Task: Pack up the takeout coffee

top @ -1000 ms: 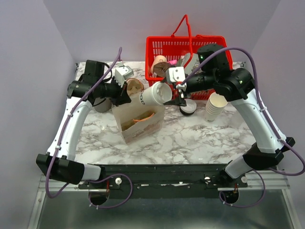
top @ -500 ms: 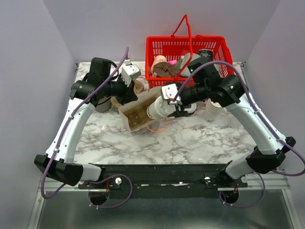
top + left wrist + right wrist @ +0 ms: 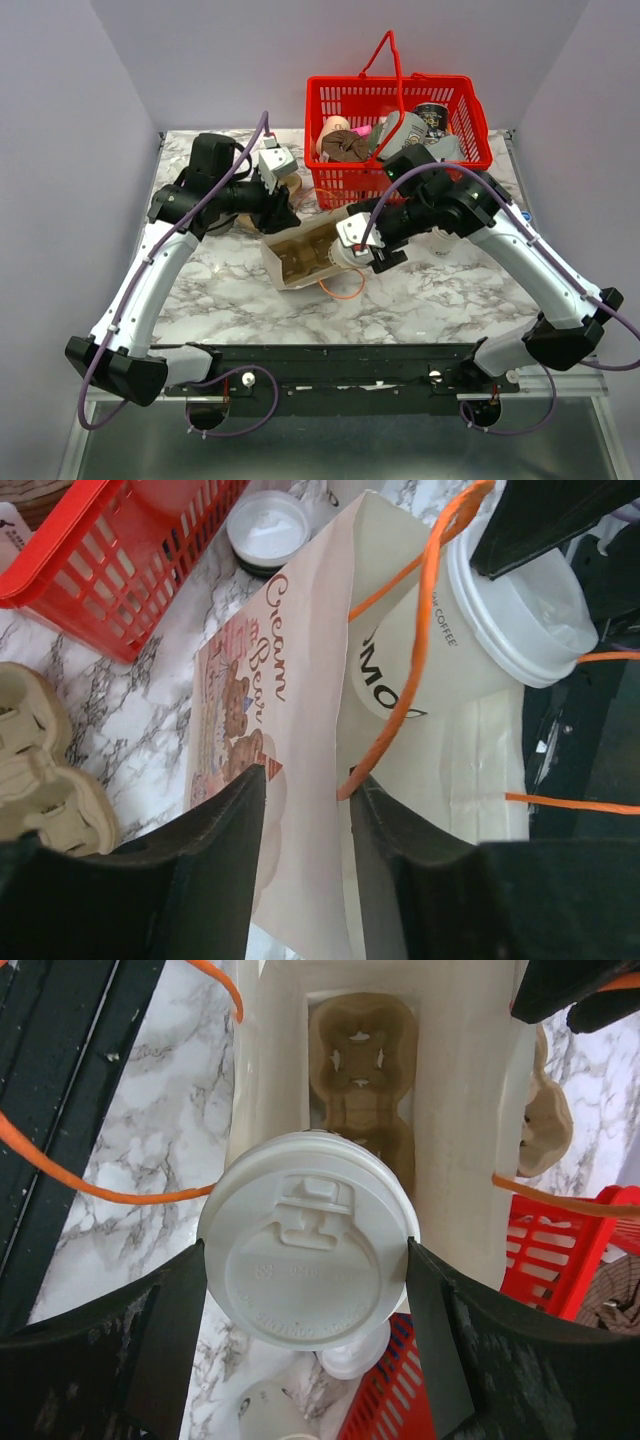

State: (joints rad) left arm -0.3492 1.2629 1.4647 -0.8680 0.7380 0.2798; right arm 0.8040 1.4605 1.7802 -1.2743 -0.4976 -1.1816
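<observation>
The robot's right gripper should swing the takeout coffee point(image 3: 308, 1245) inwards and push it deep towards the carrier point(image 3: 362, 1065), because it sits at a slant over the edge of the bag's opening.
The takeout coffee point(image 3: 310, 1275), a white cup with a white lid point(image 3: 525, 610), lies base-first in the mouth of the cream paper bag point(image 3: 300, 258). My right gripper point(image 3: 306, 1260) is shut on it, one finger against each side of the lid. The bag point(image 3: 290, 730) is tipped over with its mouth towards the right arm point(image 3: 358, 250). A cardboard cup carrier point(image 3: 362, 1060) rests deep inside it. My left gripper point(image 3: 308, 780) straddles the upper wall of the bag, its jaws apart with a gap on each side of the paper.
The red basket point(image 3: 400, 110) full of items stands right behind the bag. Loose lids point(image 3: 268, 530) lie on the marble by the basket. A second cardboard carrier point(image 3: 40, 760) sits at the back left. One of the bag's orange handles point(image 3: 345, 290) trails towards the front edge, the other is on the basket side.
The bag has gone from upright to tipped on its side. My right gripper brought the cup down from above it into the mouth. The left jaws have parted off the bag wall.
</observation>
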